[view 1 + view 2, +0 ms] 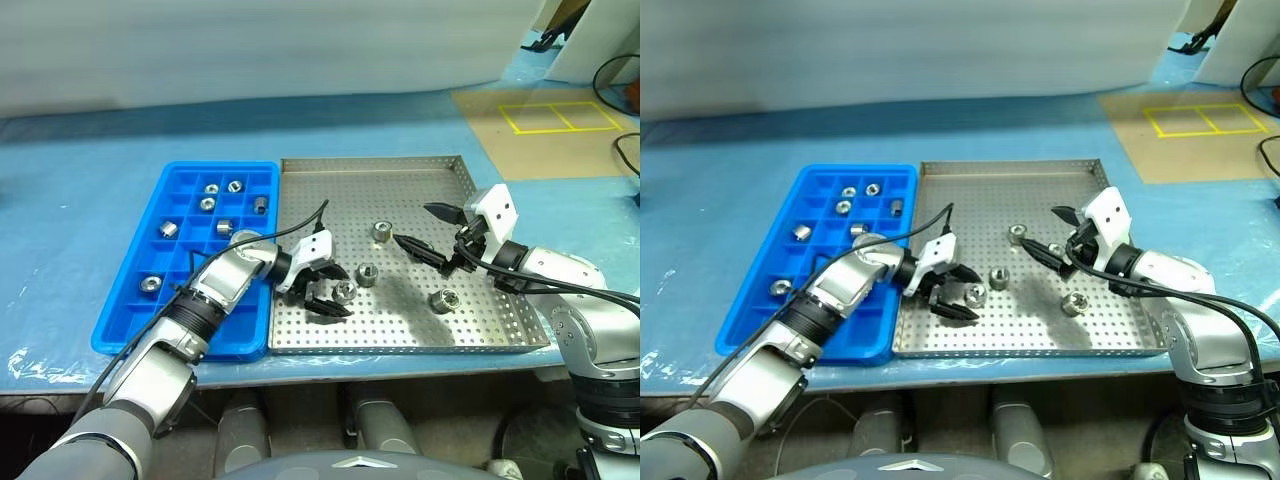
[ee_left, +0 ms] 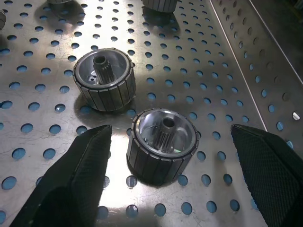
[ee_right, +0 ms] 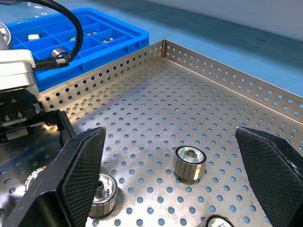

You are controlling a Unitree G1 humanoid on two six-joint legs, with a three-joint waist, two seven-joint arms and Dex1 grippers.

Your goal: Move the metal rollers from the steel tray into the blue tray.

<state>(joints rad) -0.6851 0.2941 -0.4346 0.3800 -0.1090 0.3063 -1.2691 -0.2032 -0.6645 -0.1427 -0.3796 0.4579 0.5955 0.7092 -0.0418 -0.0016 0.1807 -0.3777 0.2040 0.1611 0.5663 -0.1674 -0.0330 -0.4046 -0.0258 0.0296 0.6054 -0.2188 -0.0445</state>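
My gripper will drop the metal roller (image 1: pixel 344 292) into the blue tray, and the roller should tip over onto its side, because a roller lies sideways (image 1: pixel 168 229) in its roomy compartment.
The steel tray (image 1: pixel 400 180) holds several metal rollers: one (image 1: pixel 343 292) near its front left, one (image 1: pixel 367 273) just behind it, one (image 1: pixel 381 231) mid-tray and one (image 1: pixel 442 300) toward the front right. My left gripper (image 1: pixel 335 290) is open and low over the tray, its fingers either side of the front-left roller (image 2: pixel 163 144) with gaps on both sides. Behind that roller stands its neighbour (image 2: pixel 105 79). My right gripper (image 1: pixel 420 227) hangs open above the tray's right half, holding nothing, with a roller (image 3: pixel 188 162) ahead of it. The blue tray (image 1: pixel 118 318) has several rollers in its compartments.
The blue tray lies flush against the steel tray's left rim, both on a blue-covered table. The left arm's cable (image 1: pixel 300 230) arcs over that shared edge. A yellow-taped rectangle (image 1: pixel 560 117) marks the tabletop at the far right.
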